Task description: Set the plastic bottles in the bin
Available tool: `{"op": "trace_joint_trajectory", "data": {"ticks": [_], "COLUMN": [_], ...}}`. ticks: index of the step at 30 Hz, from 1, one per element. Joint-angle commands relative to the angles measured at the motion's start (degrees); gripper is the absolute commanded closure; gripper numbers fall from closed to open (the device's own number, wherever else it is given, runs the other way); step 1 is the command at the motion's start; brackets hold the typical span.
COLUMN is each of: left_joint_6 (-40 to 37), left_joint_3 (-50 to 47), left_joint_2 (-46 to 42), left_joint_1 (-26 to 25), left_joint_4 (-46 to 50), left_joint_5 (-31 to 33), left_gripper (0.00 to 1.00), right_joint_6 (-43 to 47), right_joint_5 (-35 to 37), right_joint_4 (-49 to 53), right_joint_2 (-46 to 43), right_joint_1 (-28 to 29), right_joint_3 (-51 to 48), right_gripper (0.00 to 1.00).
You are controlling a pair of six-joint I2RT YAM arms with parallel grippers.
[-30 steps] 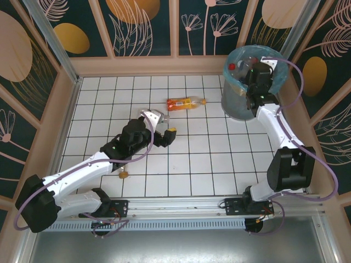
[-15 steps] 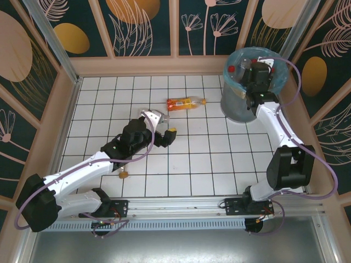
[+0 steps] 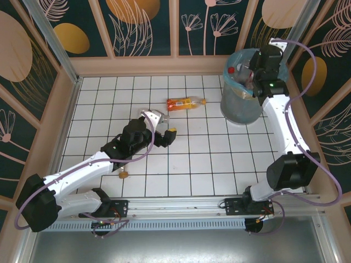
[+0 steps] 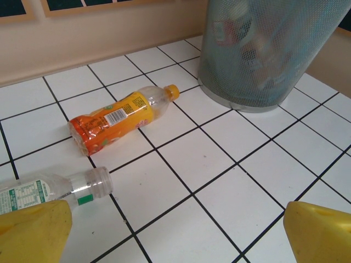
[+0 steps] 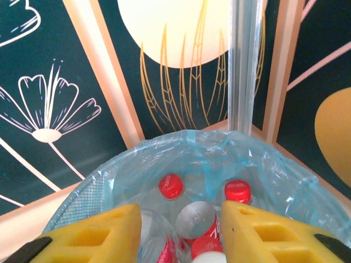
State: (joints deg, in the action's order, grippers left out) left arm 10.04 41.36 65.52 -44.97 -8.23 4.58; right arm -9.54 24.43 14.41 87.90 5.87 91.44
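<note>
The robot's left arm is over the bottle with the brown cap, so the left gripper should move out of the way before the right gripper grabs that bottle.
An orange-labelled plastic bottle lies on the white tiles left of the bin. A clear bottle with a green-and-white label lies beside my left gripper's left fingertip. My left gripper hovers low over the tiles, open wide, with nothing between its fingers. My right gripper hangs over the bin's blue bag, jaws apart and holding nothing. Below it, several red-capped bottles lie in the bin.
Raised beige walls with dark flower panels close in the tiled floor on three sides. The orange cap of a third bottle, mostly hidden, shows near the left arm. The bin stands in the far right corner by a metal post.
My right arm has risen and drawn back toward the bin's far right rim. The left arm and all three floor bottles have not moved.
</note>
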Motion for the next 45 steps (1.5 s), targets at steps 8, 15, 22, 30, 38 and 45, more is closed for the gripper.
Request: {"op": "trace_joint_trajectory", "data": {"ticks": [8,15,22,30,38,45], "left_joint_6": [-0.56,-0.4,-0.2,0.12,2.65,7.51], "left_joint_3": [0.4,0.33,0.13,2.17,5.54,7.27], "left_joint_2": [-1.43,-0.77,-0.66,-0.46,-3.02,-6.73], "left_joint_1": [-0.01,-0.02,-0.02,0.03,-0.02,0.11], "left_joint_4": [0.93,0.69,0.58,3.65,7.97,14.4], "left_joint_5": [0.96,0.44,0.58,2.66,6.02,11.58], "left_gripper": [0.02,0.02,0.01,0.01,0.02,0.01], "right_joint_6": [-5.76,-8.05,-7.86,-8.77,-8.86,-6.27], "right_joint_5": [-2.72,-9.54,-12.17,-13.28,-4.06,5.36], "right_joint_4": [13.16,14.44,15.86,18.33,15.08,12.56], "right_joint_2": [7.32,6.09,7.17,5.81,-3.29,-9.23], "right_joint_1": [-1.79,-4.48,-5.98,-6.08,-0.44,10.61], "right_joint_3": [1.01,-4.26,-5.68,0.58,6.18,6.69], "right_gripper": [0.75,0.75,0.76,0.69,0.38,0.36]}}
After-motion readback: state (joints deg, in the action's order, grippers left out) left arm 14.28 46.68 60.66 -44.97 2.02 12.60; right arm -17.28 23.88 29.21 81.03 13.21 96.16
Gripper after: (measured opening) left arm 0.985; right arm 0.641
